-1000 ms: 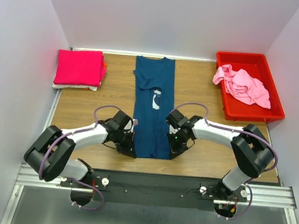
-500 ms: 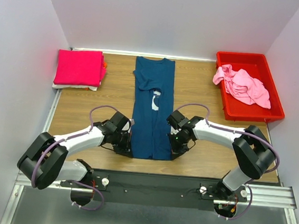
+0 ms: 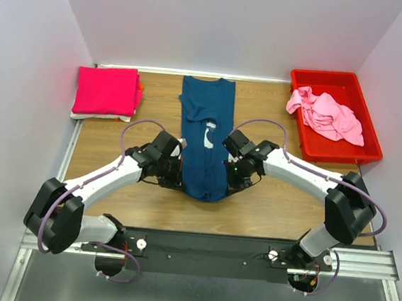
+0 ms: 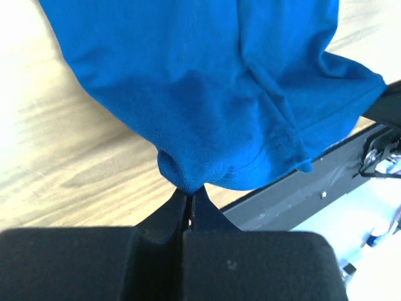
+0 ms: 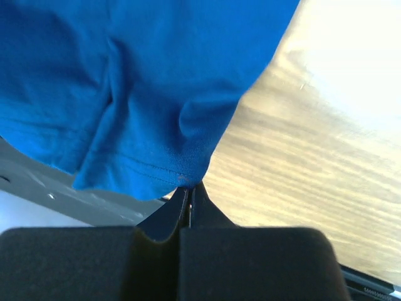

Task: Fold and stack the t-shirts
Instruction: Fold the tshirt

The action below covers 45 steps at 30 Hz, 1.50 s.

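Note:
The robot's grippers are holding both hem corners (image 3: 219, 196) of the straight navy blue t-shirt, so the right gripper should go on folding the hem until it lies over the white print (image 3: 209, 135).
The navy blue t-shirt (image 3: 203, 140) lies lengthwise in the middle of the table, folded into a narrow strip, its white print partly showing. My left gripper (image 3: 175, 179) is shut on the shirt's near left hem corner (image 4: 188, 179). My right gripper (image 3: 232, 183) is shut on the near right hem corner (image 5: 188, 175). Both corners are lifted, so the near hem sags between them above the wood. The magenta t-shirt (image 3: 107, 91) lies folded at the far left. The light pink t-shirt (image 3: 326, 113) lies crumpled in the red bin.
The red plastic bin (image 3: 343, 153) stands at the far right of the table. A white folded piece (image 3: 97, 117) and an orange edge (image 3: 141, 86) show under the magenta shirt. White walls close in the table on three sides. A black rail (image 3: 205, 250) runs along the near edge.
Both grippers have moved away from the near edge toward the middle of the table, lifting the navy shirt's hem with them. The hem now hangs bunched between them.

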{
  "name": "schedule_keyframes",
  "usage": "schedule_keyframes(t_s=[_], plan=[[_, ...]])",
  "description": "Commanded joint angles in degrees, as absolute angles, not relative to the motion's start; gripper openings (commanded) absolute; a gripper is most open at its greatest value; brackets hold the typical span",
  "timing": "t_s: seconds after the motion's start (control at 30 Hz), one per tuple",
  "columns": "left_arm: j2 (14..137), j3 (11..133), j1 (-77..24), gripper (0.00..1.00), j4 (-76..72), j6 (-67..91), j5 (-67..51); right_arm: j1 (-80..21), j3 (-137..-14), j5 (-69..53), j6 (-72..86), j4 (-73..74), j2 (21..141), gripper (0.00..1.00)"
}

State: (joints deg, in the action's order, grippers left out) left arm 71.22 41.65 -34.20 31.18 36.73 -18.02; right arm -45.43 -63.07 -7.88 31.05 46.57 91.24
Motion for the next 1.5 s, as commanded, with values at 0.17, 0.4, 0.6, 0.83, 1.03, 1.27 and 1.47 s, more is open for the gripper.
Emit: schedule_keyframes(t_s=[0.17, 0.4, 0.6, 0.83, 1.03, 1.27, 1.47], plan=[[78.2, 50.7, -31.4, 0.0, 34.6, 30.6, -13.1, -40.7, -72.8, -0.8, 28.7, 50.4, 97.3, 0.0], [86.7, 60.5, -26.6, 0.0, 34.7, 25.7, -12.8, -36.6, -82.9, -0.3, 25.5, 50.4, 105.7, 0.0], [93.7, 67.8, -20.8, 0.0, 35.1, 22.8, -13.4, -33.1, -94.7, 1.1, 23.4, 50.4, 115.0, 0.0], [104.4, 78.2, -17.2, 0.0, 34.6, 19.1, -18.7, -30.2, -106.7, 0.9, 20.9, 52.7, 123.7, 0.0], [111.8, 87.0, -15.2, 0.0, 35.8, 17.8, -20.3, -28.6, -116.3, 0.4, 19.3, 54.7, 129.3, 0.01], [117.6, 92.5, -12.4, 0.0, 35.5, 17.3, -23.5, -27.2, -125.6, 0.4, 18.3, 56.9, 136.0, 0.0], [122.2, 97.6, -11.4, 0.0, 35.7, 15.5, -27.3, -26.7, -129.0, 0.4, 18.3, 58.1, 138.9, 0.0]])
